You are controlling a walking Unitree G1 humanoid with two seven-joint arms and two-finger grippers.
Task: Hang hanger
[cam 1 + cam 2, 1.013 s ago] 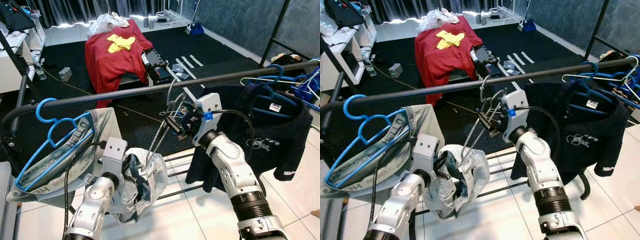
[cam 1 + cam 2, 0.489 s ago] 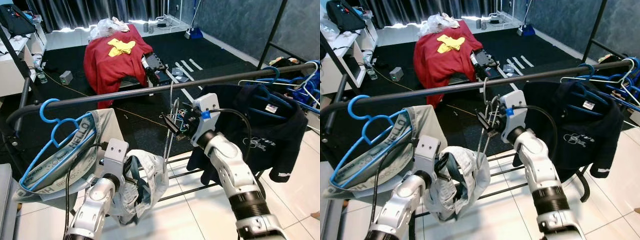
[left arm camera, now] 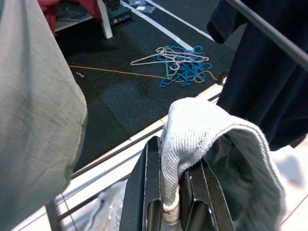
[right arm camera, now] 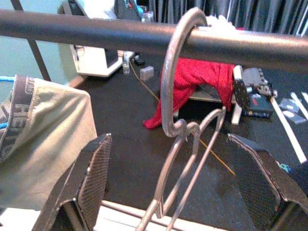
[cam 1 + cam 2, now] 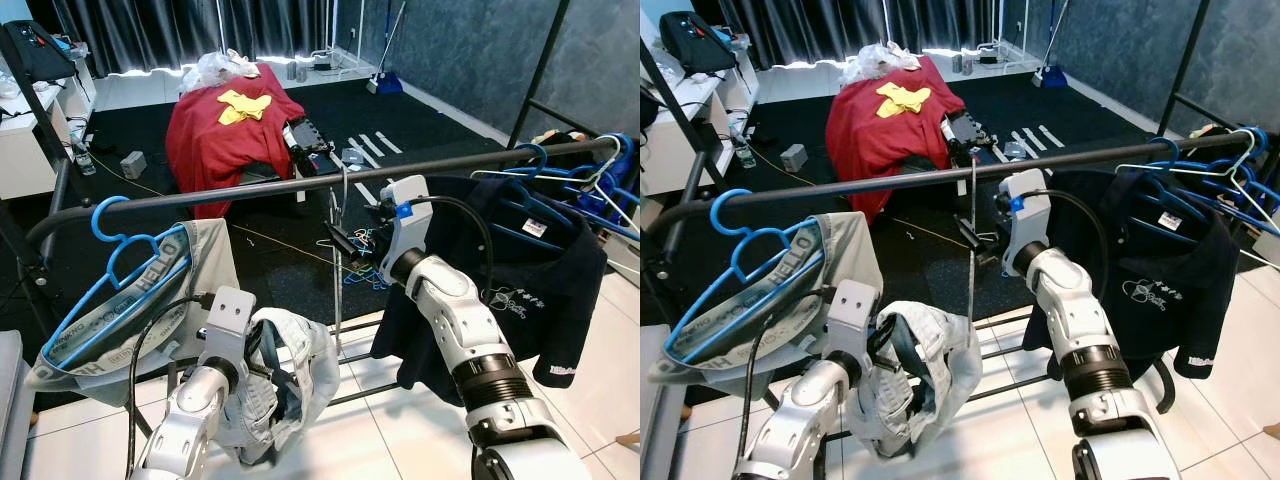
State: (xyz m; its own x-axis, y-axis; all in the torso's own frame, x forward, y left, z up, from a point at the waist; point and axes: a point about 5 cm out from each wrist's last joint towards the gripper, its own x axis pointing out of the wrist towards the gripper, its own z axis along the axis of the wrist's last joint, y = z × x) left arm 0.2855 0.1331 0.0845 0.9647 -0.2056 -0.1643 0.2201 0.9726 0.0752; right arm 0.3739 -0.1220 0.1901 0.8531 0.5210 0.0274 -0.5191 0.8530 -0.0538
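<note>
The metal wire hanger will come off by itself when I lift it, because the hook (image 5: 345,184) hangs loosely over the black rail above empty wire.
A metal wire hanger (image 4: 179,72) hangs by its hook on the black rail (image 5: 230,190), edge-on in the left eye view (image 5: 337,270). My right gripper (image 4: 168,140) is open just behind it, one finger (image 4: 91,168) on each side of the hanger's neck and clear of the wire; it also shows in the left eye view (image 5: 342,242). A pale grey garment (image 5: 295,350) droops from my left gripper. My left gripper (image 3: 171,207) is shut on that garment's denim edge (image 3: 192,130), below the rail.
On the rail's left hangs a blue hanger with grey-green shorts (image 5: 125,295). To the right hang a dark navy shirt (image 5: 520,260) and several blue hangers (image 5: 590,180). A red-draped object (image 5: 225,125) and a pile of hangers (image 3: 178,65) lie on the dark floor beyond.
The wire hanger swung round to edge-on, still hanging on the rail by its hook. The right gripper has stayed open. The camera shifted slightly.
</note>
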